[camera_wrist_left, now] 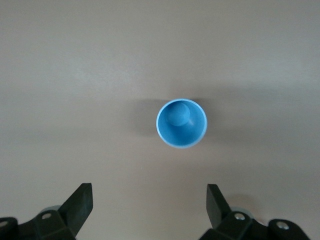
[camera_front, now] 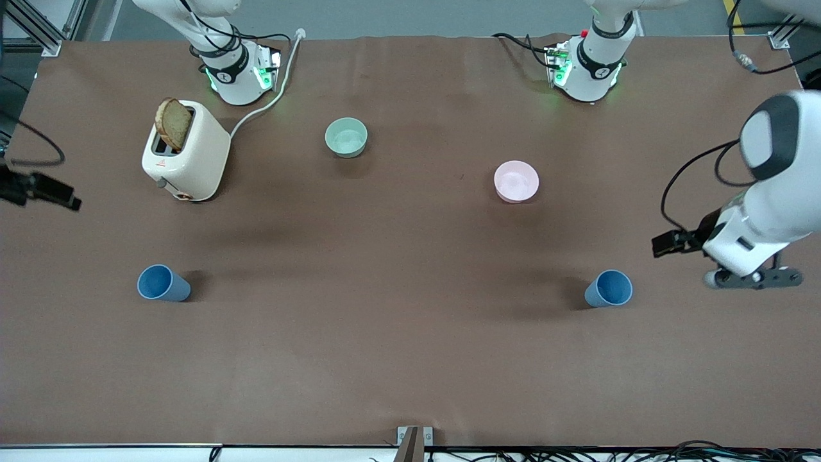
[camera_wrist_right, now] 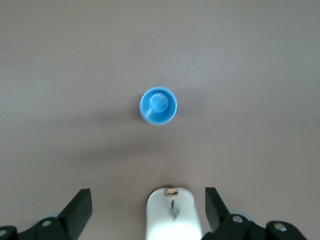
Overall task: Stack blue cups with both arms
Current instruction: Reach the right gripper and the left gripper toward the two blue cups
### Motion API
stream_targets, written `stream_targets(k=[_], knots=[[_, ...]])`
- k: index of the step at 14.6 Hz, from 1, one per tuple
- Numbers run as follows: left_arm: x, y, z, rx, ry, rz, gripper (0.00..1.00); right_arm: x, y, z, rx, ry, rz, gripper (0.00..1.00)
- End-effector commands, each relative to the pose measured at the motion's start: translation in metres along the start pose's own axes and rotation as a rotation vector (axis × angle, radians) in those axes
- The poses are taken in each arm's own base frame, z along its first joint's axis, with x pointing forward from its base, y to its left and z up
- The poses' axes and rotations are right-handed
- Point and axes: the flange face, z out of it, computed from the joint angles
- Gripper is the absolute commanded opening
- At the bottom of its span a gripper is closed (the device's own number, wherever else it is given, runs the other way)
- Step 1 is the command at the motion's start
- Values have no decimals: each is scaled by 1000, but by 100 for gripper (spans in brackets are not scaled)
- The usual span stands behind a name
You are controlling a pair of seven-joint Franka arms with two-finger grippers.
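Note:
The blue cups get narrower from wide open mouths down to smaller bases, so I expect one cup to slide nearly all the way into the other when the robot stacks them.
Two blue cups stand upright and apart on the brown table, both toward the front camera. One cup is at the right arm's end and also shows in the right wrist view. The other cup is at the left arm's end and also shows in the left wrist view. My left gripper is open and empty, high in the air beside its cup. My right gripper is open and empty, high over its cup. In the front view it is mostly out of view.
A cream toaster with a bread slice stands near the right arm's base. A pale green bowl and a pink bowl sit mid-table, farther from the front camera than the cups.

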Motion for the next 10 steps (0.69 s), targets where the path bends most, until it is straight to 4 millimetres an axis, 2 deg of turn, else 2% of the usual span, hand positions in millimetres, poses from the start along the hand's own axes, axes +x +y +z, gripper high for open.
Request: stream_targets(k=[1,2,3,5,8,10], knots=[[-2,0,52,10,5,11,100,35,15,84,-1,-9,-58,100],[1,0,73,6,-9,8,97,41,16,115,-4,4,-58,100],[4,0,90,-6,-19,-4,89,44,19,146,-7,21,-56,100],[10,4,120,-15,-25,-14,77,36,17,199,-14,54,-70,100],[16,3,156,-21,-25,-17,67,35,27,251,-30,109,-130,100],[16,2,166,-21,-37,-19,38,35,37,268,-34,104,-163,100]])
